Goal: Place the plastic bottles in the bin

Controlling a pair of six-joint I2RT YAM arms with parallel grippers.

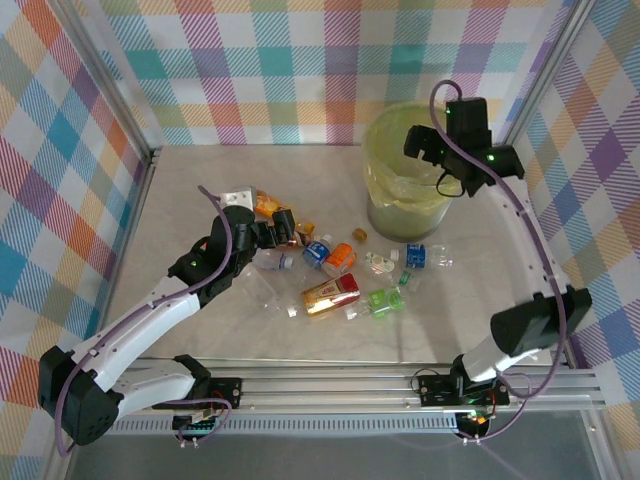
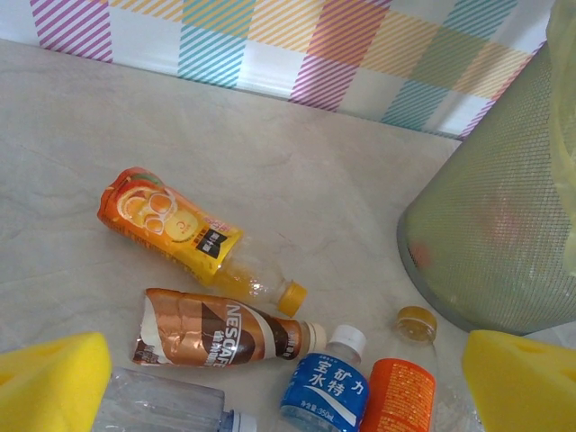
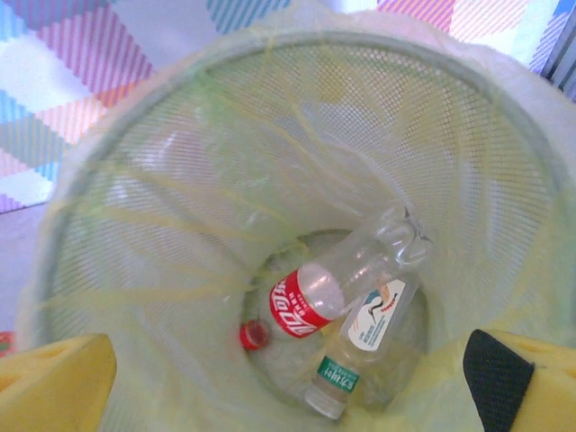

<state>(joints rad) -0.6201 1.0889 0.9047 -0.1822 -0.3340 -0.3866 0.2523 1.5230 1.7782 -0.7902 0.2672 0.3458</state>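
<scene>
The green bottle (image 1: 386, 301) lies uncovered at the edge of the pile, so my right gripper should keep moving toward it with open fingers until they are around the green bottle's label (image 1: 380, 302).
Several plastic bottles (image 1: 330, 293) lie scattered on the table left of and in front of the bin (image 1: 400, 205). My left gripper (image 1: 280, 232) hovers open over the pile's left end. In its wrist view, between its yellow pads (image 2: 49, 382), lie a Nescafe bottle (image 2: 225, 328), an orange juice bottle (image 2: 175, 232), a blue-label water bottle (image 2: 324, 389) and an orange-label bottle (image 2: 405, 391). My right gripper (image 1: 436, 160) hangs open and empty above the bin mouth. Inside the bin (image 3: 135, 180) rest a red-label bottle (image 3: 310, 301) and a clear bottle (image 3: 364, 346).
The mesh wall of the bin (image 2: 495, 225) stands just right of the left gripper's bottles. Checked walls close the table at the back and sides. A green bottle (image 1: 385, 300) and a small blue-label bottle (image 1: 415, 255) lie in front of the bin.
</scene>
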